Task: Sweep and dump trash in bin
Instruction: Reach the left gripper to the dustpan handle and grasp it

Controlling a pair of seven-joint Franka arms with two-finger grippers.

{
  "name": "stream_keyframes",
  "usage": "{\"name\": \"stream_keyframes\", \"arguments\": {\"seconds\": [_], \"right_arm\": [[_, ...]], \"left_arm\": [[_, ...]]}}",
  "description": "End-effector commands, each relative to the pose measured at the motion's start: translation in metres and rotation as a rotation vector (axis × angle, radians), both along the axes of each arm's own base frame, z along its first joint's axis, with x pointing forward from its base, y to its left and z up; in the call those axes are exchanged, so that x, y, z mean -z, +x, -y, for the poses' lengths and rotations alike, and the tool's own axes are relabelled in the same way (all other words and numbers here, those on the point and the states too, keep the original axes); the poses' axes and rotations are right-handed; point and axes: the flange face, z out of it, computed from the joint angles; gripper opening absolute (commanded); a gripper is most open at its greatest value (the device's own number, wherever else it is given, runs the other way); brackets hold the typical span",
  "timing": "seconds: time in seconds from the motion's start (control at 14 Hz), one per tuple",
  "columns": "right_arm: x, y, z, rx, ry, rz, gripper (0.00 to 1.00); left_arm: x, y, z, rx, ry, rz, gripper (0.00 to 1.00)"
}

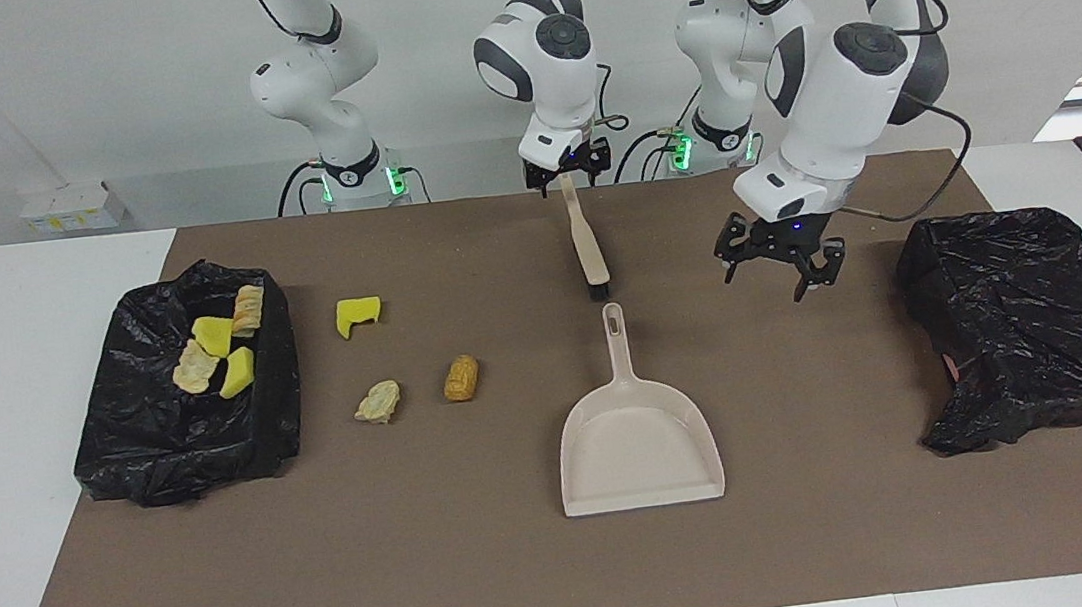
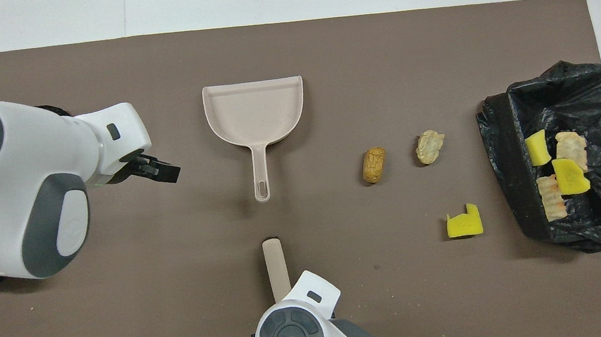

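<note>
The dustpan's opening [image 2: 252,84] points away from the trash, so next my left gripper grabs the dustpan handle [image 2: 260,178] and turns the dustpan's opening to the trash before my right gripper sweeps.
Three pieces of trash lie on the brown mat: a yellow wedge [image 1: 358,315] [image 2: 464,224], a beige chunk [image 1: 377,401] [image 2: 430,146] and an orange-brown piece [image 1: 460,377] [image 2: 374,164]. Several more lie in the black-lined bin [image 1: 277,371] [image 2: 507,169] at the right arm's end. The beige dustpan [image 1: 638,444] [image 2: 254,112] lies flat, handle toward the robots. A brush [image 1: 588,248] [image 2: 275,266] lies in line with that handle. My right gripper [image 1: 568,180] is open astride the brush handle's end. My left gripper [image 1: 785,278] [image 2: 158,172] hangs open over the mat beside the dustpan handle.
A second bin draped in a black bag [image 1: 1026,323] stands at the left arm's end of the table, close to my left gripper. The brown mat [image 1: 489,570] covers most of the white table.
</note>
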Motion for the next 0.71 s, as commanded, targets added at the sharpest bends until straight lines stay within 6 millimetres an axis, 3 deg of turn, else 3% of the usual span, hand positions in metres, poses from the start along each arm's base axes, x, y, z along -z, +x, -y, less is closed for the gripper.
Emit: {"name": "stream_keyframes", "arguments": {"seconds": [0.0, 0.07, 0.21, 0.36, 0.5, 0.64], "right_arm": [[0.015, -0.012, 0.007, 0.004, 0.023, 0.002, 0.85], [0.018, -0.014, 0.006, 0.004, 0.025, 0.001, 0.78], [0.023, -0.025, -0.007, 0.034, 0.064, -0.013, 0.77], [0.026, -0.027, -0.008, 0.037, 0.065, -0.018, 0.77], [0.028, -0.027, -0.007, 0.039, 0.060, -0.022, 0.77], [0.032, -0.031, -0.001, 0.037, 0.050, -0.026, 0.73]], "left_arm": [[0.037, 0.007, 0.045, -0.082, -0.037, 0.018, 1.00], [0.046, 0.009, 0.060, -0.119, -0.059, 0.027, 1.00], [0.069, 0.004, 0.100, -0.215, -0.098, 0.002, 1.00], [0.080, -0.011, 0.139, -0.278, -0.124, 0.003, 1.00], [0.092, -0.026, 0.161, -0.289, -0.119, -0.018, 1.00], [0.097, -0.031, 0.165, -0.303, -0.110, -0.037, 1.00]]}}
